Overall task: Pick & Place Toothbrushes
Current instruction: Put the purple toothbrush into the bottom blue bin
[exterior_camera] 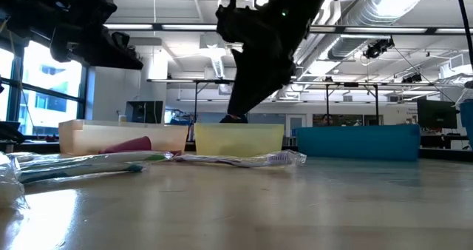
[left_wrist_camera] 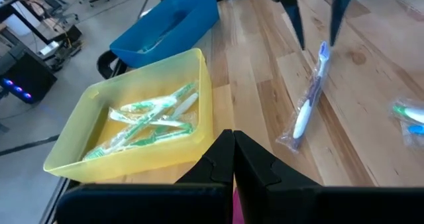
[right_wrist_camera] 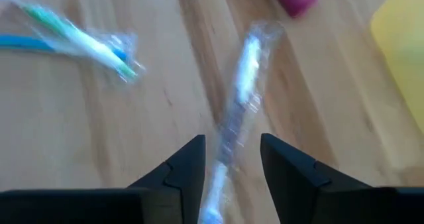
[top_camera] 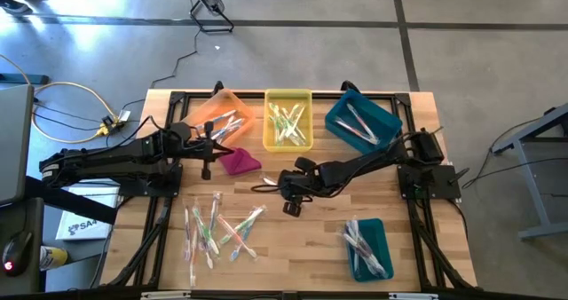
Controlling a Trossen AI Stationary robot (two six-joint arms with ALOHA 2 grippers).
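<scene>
I can see that the white-and-purple toothbrush point(right_wrist_camera: 236, 105) lies alone, in line with the gap between my right gripper's open fingers. I should keep going down until the fingers are on either side of its neck point(right_wrist_camera: 221, 171).
A wrapped white-and-purple toothbrush point(right_wrist_camera: 240, 98) lies flat on the wooden table point(top_camera: 417, 229), in front of the yellow bin point(top_camera: 288, 118). My right gripper point(right_wrist_camera: 232, 151) hangs open above it, and the near end of the toothbrush shows between its fingers, untouched. In the low view the right gripper point(exterior_camera: 236, 109) is clear of the toothbrush point(exterior_camera: 244, 159). My left gripper point(left_wrist_camera: 233, 151) is shut and waits in the air over the magenta cloth lump point(top_camera: 240, 161). Several loose toothbrushes point(top_camera: 222, 229) lie near the table's near-left.
An orange bin point(top_camera: 222, 114), the yellow bin point(left_wrist_camera: 132, 124) with green toothbrushes and a teal bin point(top_camera: 362, 122) stand along the far edge. Another teal bin point(top_camera: 368, 247) with toothbrushes sits near-right. Bare wood shows between the two arms and toward the near edge.
</scene>
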